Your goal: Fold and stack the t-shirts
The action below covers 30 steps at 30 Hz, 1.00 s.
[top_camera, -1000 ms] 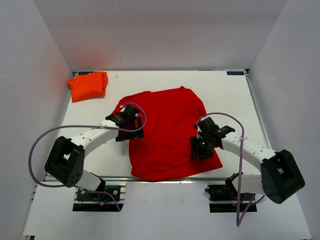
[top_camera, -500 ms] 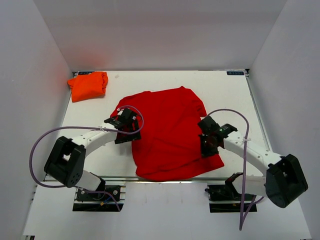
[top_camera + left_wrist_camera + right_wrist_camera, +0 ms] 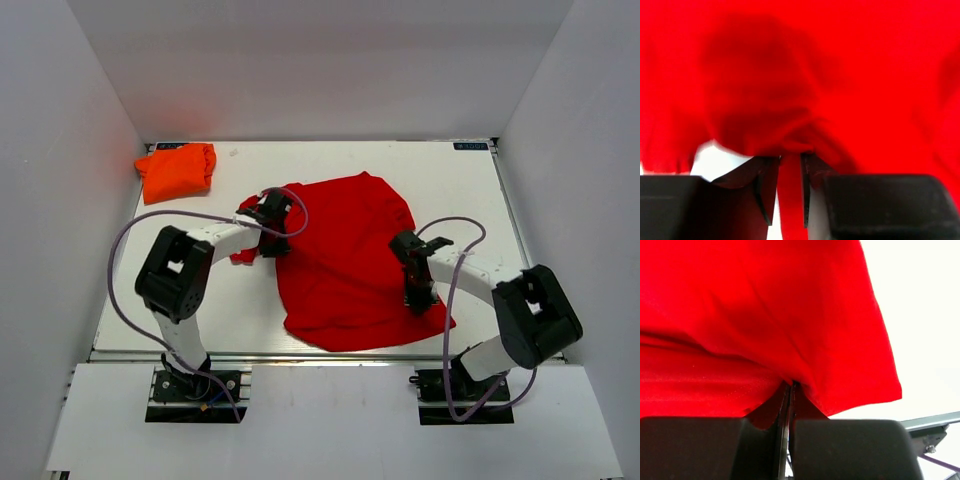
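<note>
The red t-shirt's bunched edge (image 3: 284, 264) is in my left gripper and the t-shirt's near corner below lies rounded, so next my right gripper reaches across, taking that corner (image 3: 294, 326).
The red t-shirt (image 3: 345, 260) lies spread and rumpled in the middle of the white table (image 3: 455, 190). My left gripper (image 3: 272, 222) sits at the shirt's left edge; in the left wrist view the left gripper (image 3: 789, 187) is shut on a bunched strip of the red t-shirt (image 3: 815, 75). My right gripper (image 3: 417, 296) is over the shirt's near right part; in the right wrist view the right gripper (image 3: 791, 387) has its jaws pressed together, pinching a fold of the red t-shirt (image 3: 765, 315). The orange t-shirt (image 3: 177, 170) lies folded at the back left corner.
White walls (image 3: 60, 150) close in the table on the left, right and back. A metal rail (image 3: 330, 357) runs along the near edge and shows in the right wrist view too, as the rail (image 3: 935, 422). Purple cables (image 3: 125, 235) loop beside both arms.
The left gripper moved back along the shirt's left edge and closed on the cloth. The right gripper closed on the cloth. The shirt's near left corner has drawn in to the right.
</note>
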Available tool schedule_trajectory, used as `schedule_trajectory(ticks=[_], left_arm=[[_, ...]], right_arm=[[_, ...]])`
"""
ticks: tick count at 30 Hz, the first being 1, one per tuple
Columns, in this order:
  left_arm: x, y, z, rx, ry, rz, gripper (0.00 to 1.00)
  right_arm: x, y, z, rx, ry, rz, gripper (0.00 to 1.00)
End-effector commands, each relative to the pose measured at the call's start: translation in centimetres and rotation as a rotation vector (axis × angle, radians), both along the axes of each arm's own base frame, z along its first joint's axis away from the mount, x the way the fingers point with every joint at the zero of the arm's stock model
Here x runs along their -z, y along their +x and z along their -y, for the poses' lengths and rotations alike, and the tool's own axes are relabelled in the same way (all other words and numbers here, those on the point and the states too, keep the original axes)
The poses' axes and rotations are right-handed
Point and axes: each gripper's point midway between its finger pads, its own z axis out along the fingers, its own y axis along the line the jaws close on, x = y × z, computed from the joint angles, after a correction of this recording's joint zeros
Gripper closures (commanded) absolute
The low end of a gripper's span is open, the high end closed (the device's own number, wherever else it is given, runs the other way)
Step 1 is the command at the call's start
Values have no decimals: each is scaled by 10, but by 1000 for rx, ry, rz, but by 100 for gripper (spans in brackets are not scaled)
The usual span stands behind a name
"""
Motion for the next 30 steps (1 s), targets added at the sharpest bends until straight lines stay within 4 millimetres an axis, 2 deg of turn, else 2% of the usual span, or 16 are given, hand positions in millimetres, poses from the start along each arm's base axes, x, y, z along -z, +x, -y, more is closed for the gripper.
schedule_trajectory(ticks=[1,3,7,8,10,12,13,14,15,17,20,22,23,24,25,30], left_arm=[[19,15,2,13,6,-44,69],[24,21,8,18,-32,-47,69],[17,51,19,43,-40,-18,68],[18,54,17,54,-37,-29,68],[11,64,24,70,-46,-19,68],[8,68,28,89,-58,-7,68],[9,65,32,101,-80,-14,68],[9,67,34,114,-87,-8,68],[7,65,35,118,-97,-5,68],[6,64,37,125,-113,5,68],[7,64,41,136,-136,7,68],[10,62,40,144,-131,7,68],[10,62,40,144,-131,7,68],[12,61,41,149,-140,5,68],[12,61,41,149,-140,5,68],[19,53,38,148,-136,-7,68]], right_arm=[[0,37,7,38,-45,89,100],[8,48,21,81,-97,75,100],[13,77,36,98,-98,90,100],[6,99,35,85,-81,129,100],[-9,119,24,-9,-19,151,98],[-34,135,12,-77,32,215,88],[-45,135,-16,-157,164,223,79],[-52,134,-22,-264,193,234,74],[-76,129,-40,-327,299,295,69],[-92,124,-63,-445,394,347,57],[-124,97,-106,-640,563,418,47],[-124,90,-122,-755,594,430,45],[-125,77,-147,-848,664,418,42],[-127,75,-155,-899,673,422,34],[-116,77,-165,-919,676,385,33],[-102,53,-227,-1146,786,309,33]])
